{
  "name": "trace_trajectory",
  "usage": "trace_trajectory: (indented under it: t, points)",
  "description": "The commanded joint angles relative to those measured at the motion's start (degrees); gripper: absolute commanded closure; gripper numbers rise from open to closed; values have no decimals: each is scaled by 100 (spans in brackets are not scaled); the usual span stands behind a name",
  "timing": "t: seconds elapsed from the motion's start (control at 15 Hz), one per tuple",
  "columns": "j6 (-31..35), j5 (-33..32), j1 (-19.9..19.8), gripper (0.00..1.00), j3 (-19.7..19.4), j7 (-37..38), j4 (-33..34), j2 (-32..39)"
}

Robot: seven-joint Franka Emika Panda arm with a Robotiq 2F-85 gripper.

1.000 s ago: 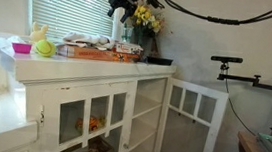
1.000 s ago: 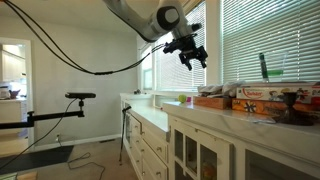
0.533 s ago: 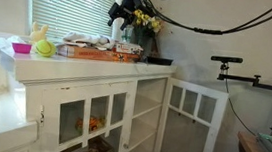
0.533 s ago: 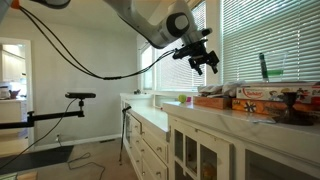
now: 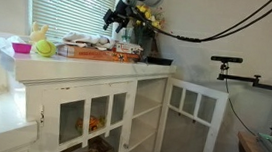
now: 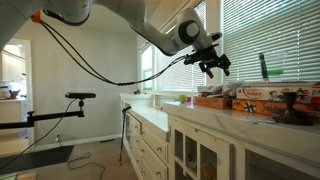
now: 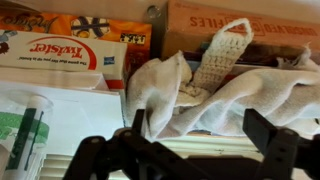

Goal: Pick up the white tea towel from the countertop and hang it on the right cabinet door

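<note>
The white tea towel's bunched fold (image 7: 160,88) is lying free next to the knitted piece. My gripper should keep going down toward that fold (image 7: 164,106) until the open fingers are on both sides of it.
The white tea towel (image 7: 215,90) lies crumpled on the countertop, filling the middle of the wrist view, with a knitted cream piece (image 7: 222,55) lying on it. It shows as a pale heap on the counter in both exterior views (image 5: 81,41) (image 6: 222,90). My gripper (image 7: 200,135) is open and empty, hovering above the towel, its two black fingers wide apart. In both exterior views the gripper (image 5: 116,18) (image 6: 215,66) hangs in the air above the counter. The right cabinet door (image 5: 194,122) stands open.
Cardboard game boxes (image 7: 70,50) and a brown box (image 7: 250,20) lie next to the towel. A vase of yellow flowers (image 5: 144,22), a pink bowl (image 5: 21,47) and a green ball (image 5: 44,48) stand on the counter. Window blinds (image 5: 73,5) are behind.
My gripper has moved along the counter towards the towel and come lower over it. It stays open and empty. The towel has not moved.
</note>
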Motion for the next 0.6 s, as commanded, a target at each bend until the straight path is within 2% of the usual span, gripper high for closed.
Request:
trace_trajectory:
  t: [0.0, 0.53]
  points:
    - [-359, -241, 51, 0, -186, 271, 756, 526]
    - [-621, -150, -19, 0, -164, 152, 1319, 1028]
